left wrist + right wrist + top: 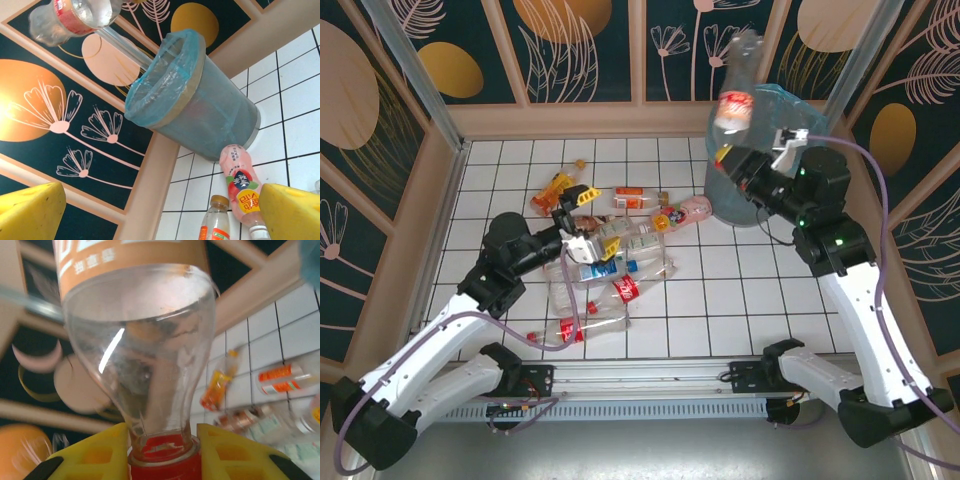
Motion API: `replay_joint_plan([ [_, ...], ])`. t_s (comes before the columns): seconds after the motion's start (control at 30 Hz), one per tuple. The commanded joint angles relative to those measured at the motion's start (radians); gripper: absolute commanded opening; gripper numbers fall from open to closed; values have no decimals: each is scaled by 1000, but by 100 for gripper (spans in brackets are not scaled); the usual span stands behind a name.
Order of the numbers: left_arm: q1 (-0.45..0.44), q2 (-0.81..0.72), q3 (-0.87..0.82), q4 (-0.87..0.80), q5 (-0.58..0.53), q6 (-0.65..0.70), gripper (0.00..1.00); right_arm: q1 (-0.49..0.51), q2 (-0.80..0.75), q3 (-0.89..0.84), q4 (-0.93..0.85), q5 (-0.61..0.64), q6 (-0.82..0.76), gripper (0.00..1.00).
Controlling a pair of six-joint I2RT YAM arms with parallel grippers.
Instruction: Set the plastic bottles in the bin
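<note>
The robot's right gripper should swing back over the bag-lined opening (778, 112) before it lets go of the bottle, because the clear bottle's body (738, 75) stands up beside the bin's opening.
My right gripper (728, 155) (160, 455) is shut on the red-capped neck of a clear plastic bottle (734, 100) (140, 340), held body-up above the near-left rim of the bin (802, 104). That bottle also appears at the top left of the left wrist view (70, 15), beside the bag-lined bin (200, 110). My left gripper (592, 222) (160, 220) stands open with nothing between its yellow fingers (30, 212), over the pile of bottles (620, 270) on the tiled floor. A pink bottle (692, 210) (240, 185) lies by the bin's base.
An orange bottle (552, 190) (217, 385) and a clear one with an orange label (630, 197) (215, 222) lie behind the pile. Patterned walls with a tan ledge (580, 120) close in the floor at the back and sides.
</note>
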Motion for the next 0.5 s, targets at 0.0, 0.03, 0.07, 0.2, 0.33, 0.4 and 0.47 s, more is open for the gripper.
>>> replay_joint_plan([
  [0.0, -3, -42, -38, 50, -12, -43, 98, -53, 23, -92, 298, -13, 301, 0],
  [0.03, -4, -50, -52, 49, -22, -40, 99, -61, 37, -116, 364, -23, 375, 0],
  [0.07, -3, -57, -66, 49, -30, -37, 98, -62, 53, -126, 400, -27, 434, 0],
  [0.2, -4, -69, -111, 59, -31, -42, 99, -61, 113, -95, 425, -40, 562, 0],
  [0.33, -3, -68, -149, 83, -33, -49, 98, -58, 110, -77, 394, 20, 697, 0],
  [0.4, -3, -69, -160, 88, -39, -52, 99, -58, 91, -94, 380, 63, 771, 0],
  [0.47, -3, -72, -162, 76, -38, -50, 98, -56, 64, -128, 387, 106, 847, 0],
])
